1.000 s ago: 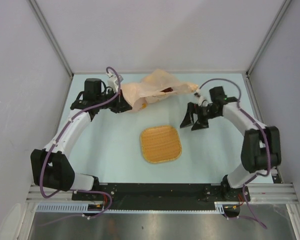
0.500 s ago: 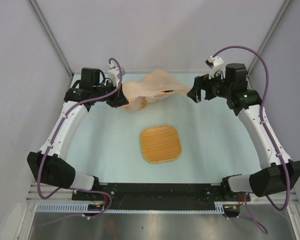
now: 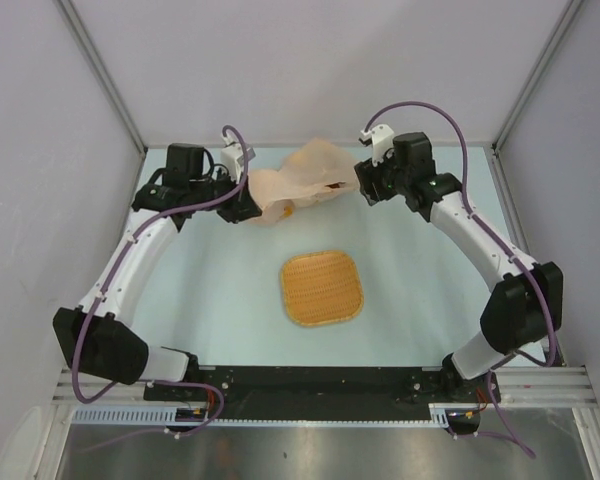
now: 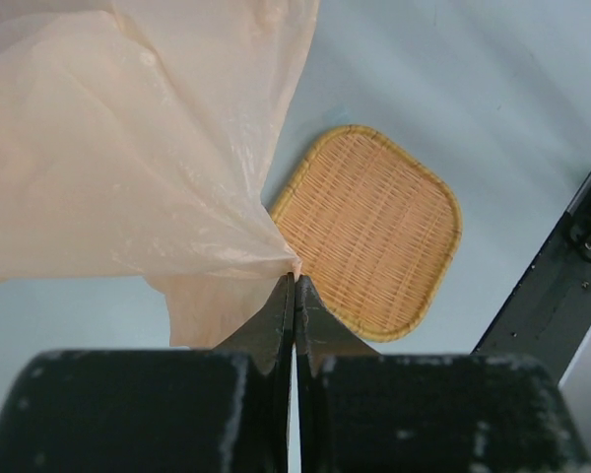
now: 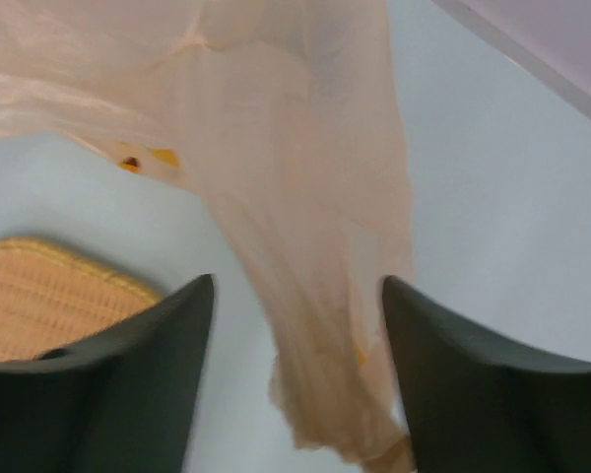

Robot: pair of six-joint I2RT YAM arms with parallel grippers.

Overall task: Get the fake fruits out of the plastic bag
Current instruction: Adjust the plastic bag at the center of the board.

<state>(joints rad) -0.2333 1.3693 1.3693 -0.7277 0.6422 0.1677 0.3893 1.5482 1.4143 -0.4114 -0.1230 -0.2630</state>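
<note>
The plastic bag is lying crumpled on top of the fake fruits (image 3: 315,178), so my right gripper should grab the bag's bunched end (image 5: 337,399) and both grippers should lift the bag open.
The pale peach plastic bag (image 3: 310,175) lies crumpled at the back of the table. My left gripper (image 3: 252,206) is shut on its left corner, and the pinched fold sits right at the fingertips of that gripper (image 4: 295,276). My right gripper (image 3: 366,186) is at the bag's right end. In the right wrist view this gripper (image 5: 295,291) is open, with the bag's bunched end (image 5: 325,365) hanging between the fingers, apart from both. The fake fruits show only as a dark red patch (image 3: 335,183) and a yellow patch (image 3: 288,211) through the plastic.
An orange woven square tray (image 3: 322,288) lies flat in the middle of the table, in front of the bag. The enclosure's back wall stands close behind the bag. A black rail (image 4: 561,276) runs along the table's near edge.
My right arm has swung up from beside the tray to the bag's right end, and its jaws have narrowed a little. My left gripper keeps its pinch on the bag.
</note>
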